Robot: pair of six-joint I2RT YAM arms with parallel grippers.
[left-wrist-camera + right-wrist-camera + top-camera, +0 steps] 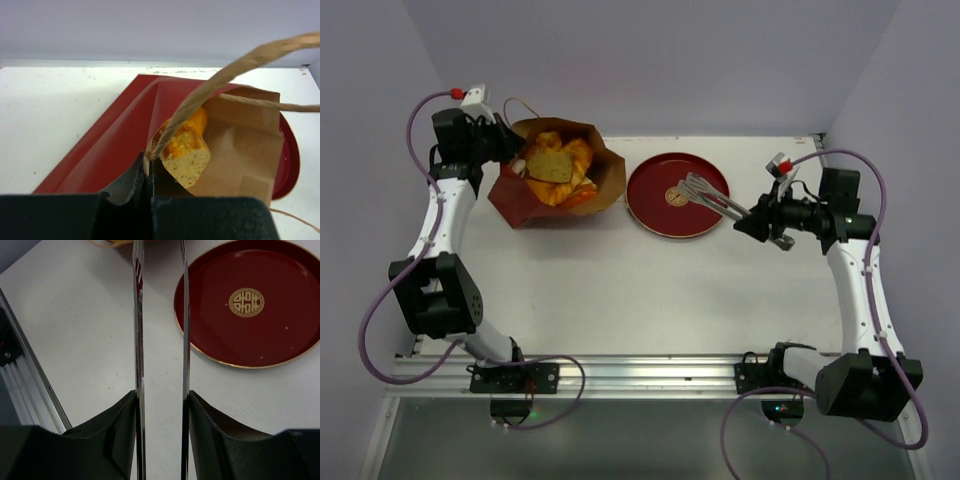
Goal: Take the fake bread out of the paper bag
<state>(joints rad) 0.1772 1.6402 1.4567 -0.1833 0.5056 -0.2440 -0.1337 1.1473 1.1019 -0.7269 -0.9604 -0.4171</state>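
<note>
The yellow wedge (550, 167) is on top in the bag's opening (606, 178), so my right gripper keeps moving the open tongs in until the tongs' ends are on both sides of the wedge.
The dark red paper bag (512, 196) stands at the back left with its brown mouth open, and its red side (115, 140) takes up part of the left wrist view. Golden-orange fake bread (556, 165) sits piled inside; a speckled yellow wedge (189, 161) shows at the mouth. My left gripper (510, 155) (148, 167) is shut on the bag's left rim, where a cord handle (225, 75) starts. My right gripper (762, 218) (161, 400) is shut on metal tongs (710, 195) (138, 315). Their arms stand apart with nothing between them, and their tips hang over the plate.
A round dark red plate (660, 212) (280, 335) with a gold emblem lies right of the bag, with no bread on it. Its rim (291, 160) shows behind the bag. An aluminium rail (640, 370) runs along the table's near edge. Purple walls close in the back and sides.
</note>
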